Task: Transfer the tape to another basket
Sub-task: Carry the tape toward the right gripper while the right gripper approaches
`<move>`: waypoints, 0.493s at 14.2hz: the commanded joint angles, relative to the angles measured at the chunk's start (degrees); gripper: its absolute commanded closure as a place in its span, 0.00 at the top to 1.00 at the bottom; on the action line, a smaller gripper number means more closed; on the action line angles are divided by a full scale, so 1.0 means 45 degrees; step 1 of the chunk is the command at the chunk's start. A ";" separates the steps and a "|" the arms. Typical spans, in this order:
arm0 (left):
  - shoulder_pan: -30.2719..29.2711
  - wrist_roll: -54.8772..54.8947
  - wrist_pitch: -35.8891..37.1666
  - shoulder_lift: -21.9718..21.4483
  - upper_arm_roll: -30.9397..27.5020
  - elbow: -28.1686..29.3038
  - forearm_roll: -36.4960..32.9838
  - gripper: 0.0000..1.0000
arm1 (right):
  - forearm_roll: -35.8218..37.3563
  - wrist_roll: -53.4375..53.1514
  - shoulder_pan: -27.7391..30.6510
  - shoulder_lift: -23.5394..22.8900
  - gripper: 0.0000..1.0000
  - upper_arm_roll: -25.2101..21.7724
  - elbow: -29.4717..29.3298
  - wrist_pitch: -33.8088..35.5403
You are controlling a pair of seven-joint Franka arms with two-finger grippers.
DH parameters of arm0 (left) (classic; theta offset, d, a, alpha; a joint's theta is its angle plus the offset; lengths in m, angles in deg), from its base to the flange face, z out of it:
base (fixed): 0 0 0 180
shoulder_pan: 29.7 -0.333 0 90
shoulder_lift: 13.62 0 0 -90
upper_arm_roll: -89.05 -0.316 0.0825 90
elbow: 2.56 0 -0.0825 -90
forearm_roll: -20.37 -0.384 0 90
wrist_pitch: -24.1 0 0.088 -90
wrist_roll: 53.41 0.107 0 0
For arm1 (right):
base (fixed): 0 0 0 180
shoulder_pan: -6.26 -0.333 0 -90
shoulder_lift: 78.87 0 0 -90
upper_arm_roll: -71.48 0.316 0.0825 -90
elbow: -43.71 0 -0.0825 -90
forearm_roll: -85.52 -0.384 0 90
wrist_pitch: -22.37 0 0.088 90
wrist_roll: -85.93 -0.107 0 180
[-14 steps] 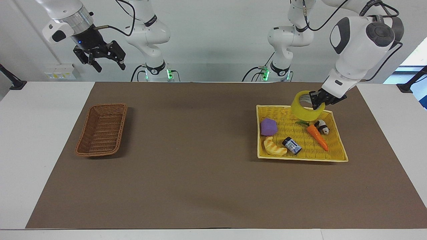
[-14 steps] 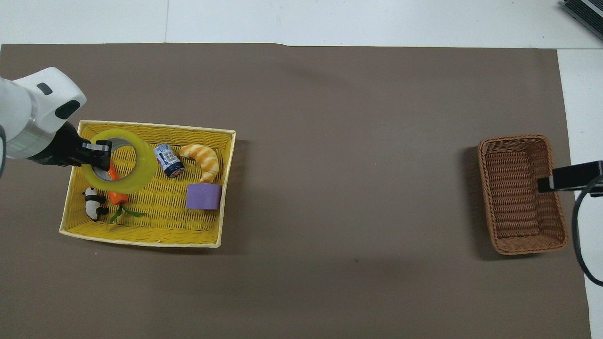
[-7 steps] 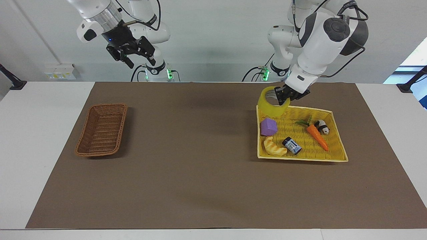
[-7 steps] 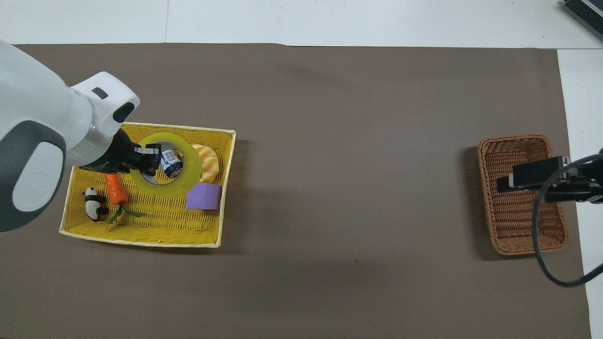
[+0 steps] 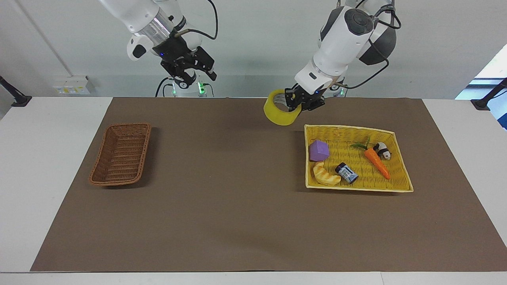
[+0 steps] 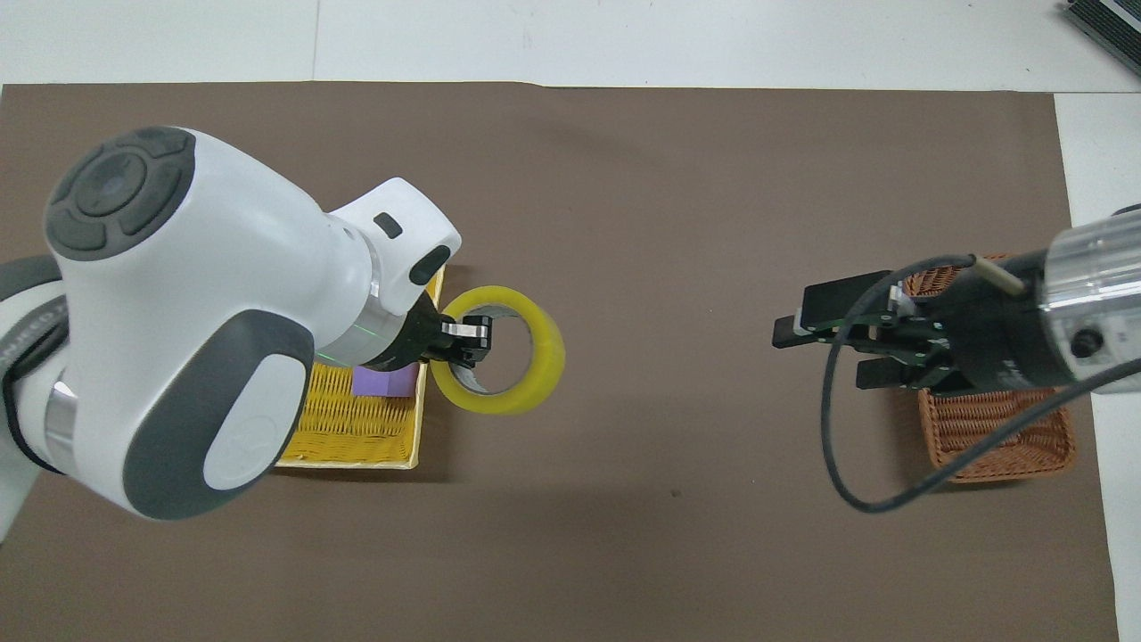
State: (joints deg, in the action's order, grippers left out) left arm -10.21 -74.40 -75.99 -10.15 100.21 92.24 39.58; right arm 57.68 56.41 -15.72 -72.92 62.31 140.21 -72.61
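Note:
Next, my right gripper takes the tape (image 6: 548,352) by its free side and brings it to the brown basket (image 5: 121,154), because that's far across the mat from my left gripper.
The tape (image 5: 277,118), a thick yellow ring, hangs in the air with my left gripper (image 5: 296,103) shut on its wall, one finger inside the hole. It is over the brown mat, just past the yellow tray's edge toward the right arm's end. From overhead the tape (image 6: 545,357) and my left gripper (image 6: 465,339) show beside the tray's corner. The basket (image 5: 121,158), dark brown wicker, stands at the right arm's end with nothing in it. My right gripper (image 5: 195,74) is open and raised; overhead, the right gripper (image 6: 820,355) covers part of the basket (image 6: 998,437).
The yellow tray (image 5: 348,127) holds a purple block (image 5: 319,150), a croissant (image 5: 325,175), a small can (image 5: 346,173), a carrot (image 5: 376,160) and a toy panda (image 5: 382,150). Overhead, my left arm hides most of the yellow tray (image 6: 357,441).
My left gripper has lifted the tape out of the yellow tray and carried it toward the table's middle. My right arm has swung in from its end toward the middle, still open.

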 commanded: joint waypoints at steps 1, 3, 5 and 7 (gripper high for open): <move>0.0335 0.0035 -0.0237 -0.0224 0.0116 0.0065 0.1174 0.00 | -0.0765 -0.0217 -0.0602 -0.0247 1.00 -0.0052 0.0880 -0.1234; 0.0568 0.0153 -0.0684 -0.0186 0.0349 0.0124 0.1821 0.00 | -0.0942 -0.0256 -0.0779 -0.0346 1.00 -0.0052 0.1016 -0.1314; 0.0959 0.0308 -0.1115 -0.0127 0.0370 0.0416 0.2133 0.00 | -0.1680 0.0035 -0.0721 -0.0327 1.00 -0.0052 0.1406 -0.1392; 0.1175 0.0620 -0.1272 -0.0029 0.0370 0.0476 0.2370 0.00 | -0.2891 0.0387 -0.0487 -0.0210 1.00 -0.0091 0.1739 -0.1373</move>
State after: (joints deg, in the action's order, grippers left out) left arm -6.38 -73.56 -79.70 -9.92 102.62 93.17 48.04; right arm 49.39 56.14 -19.03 -75.60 62.08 145.08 -77.75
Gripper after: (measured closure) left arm 0.775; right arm 0.000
